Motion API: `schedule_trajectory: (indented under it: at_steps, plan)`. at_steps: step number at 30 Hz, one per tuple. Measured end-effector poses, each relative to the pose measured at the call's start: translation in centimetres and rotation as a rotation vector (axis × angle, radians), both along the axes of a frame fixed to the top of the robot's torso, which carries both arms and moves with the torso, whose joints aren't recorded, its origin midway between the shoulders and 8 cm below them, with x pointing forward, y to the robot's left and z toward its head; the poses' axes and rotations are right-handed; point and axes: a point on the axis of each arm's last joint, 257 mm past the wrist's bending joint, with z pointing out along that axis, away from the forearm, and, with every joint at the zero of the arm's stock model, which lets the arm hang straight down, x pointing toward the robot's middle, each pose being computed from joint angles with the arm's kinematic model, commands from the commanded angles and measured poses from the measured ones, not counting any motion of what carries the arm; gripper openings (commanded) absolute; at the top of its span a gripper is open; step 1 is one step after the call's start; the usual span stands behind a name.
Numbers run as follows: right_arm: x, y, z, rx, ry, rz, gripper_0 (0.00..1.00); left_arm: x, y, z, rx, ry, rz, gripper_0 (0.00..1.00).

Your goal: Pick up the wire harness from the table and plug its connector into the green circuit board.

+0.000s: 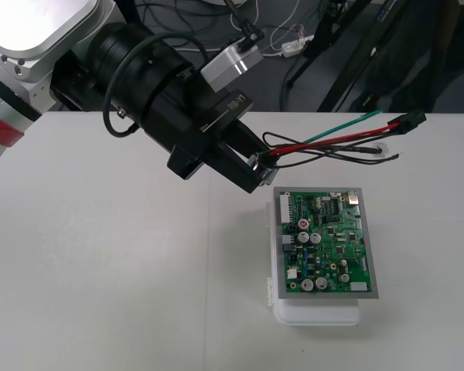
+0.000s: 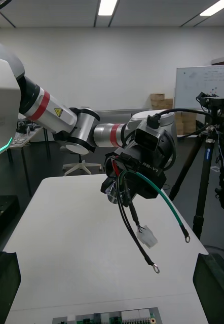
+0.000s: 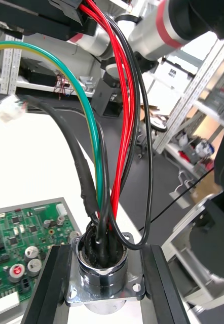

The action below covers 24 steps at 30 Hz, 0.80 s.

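The metal socket and green wire (image 1: pixel 342 127) will follow along when the robot's gripper carries the black plug, because the wires all come together at the metal socket (image 1: pixel 270 158).
My left gripper (image 1: pixel 257 171) is shut on the harness's round metal socket (image 3: pixel 101 263), whose flange sits between the two black fingers (image 3: pixel 51 283). It holds it above the table, just beyond the far left corner of the green circuit board (image 1: pixel 325 243). The red, black and green wires (image 1: pixel 325 143) stream right from the socket, the red ones to the black plug (image 1: pixel 408 120) near the table's far edge. In the right wrist view the left gripper (image 2: pixel 135 172) carries dangling wires with ring ends and a small white connector (image 2: pixel 147 236). My right gripper (image 2: pixel 110 273) is open, facing the left one over the board (image 2: pixel 107 318).
The board rests on a white base (image 1: pixel 317 313) right of the table's middle. Dark floor with cables and tripod legs (image 1: pixel 332 69) lies beyond the far edge. Bare tabletop (image 1: pixel 100 270) spreads left of the board.
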Motion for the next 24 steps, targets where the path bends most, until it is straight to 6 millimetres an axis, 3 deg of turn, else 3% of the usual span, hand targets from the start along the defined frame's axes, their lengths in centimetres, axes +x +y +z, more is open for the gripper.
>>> schedule_trajectory:
  at_steps: [16,24]
  plan:
    - [-0.1,-0.2,0.5,0.026,0.015,0.013,1.0,-0.3,-0.6,-0.8,0.066,0.071,0.034,0.0]
    - [0.0,0.0,1.3,0.021,0.011,0.04,1.0,-2.7,-0.7,-1.1,0.133,0.187,0.04,0.0]
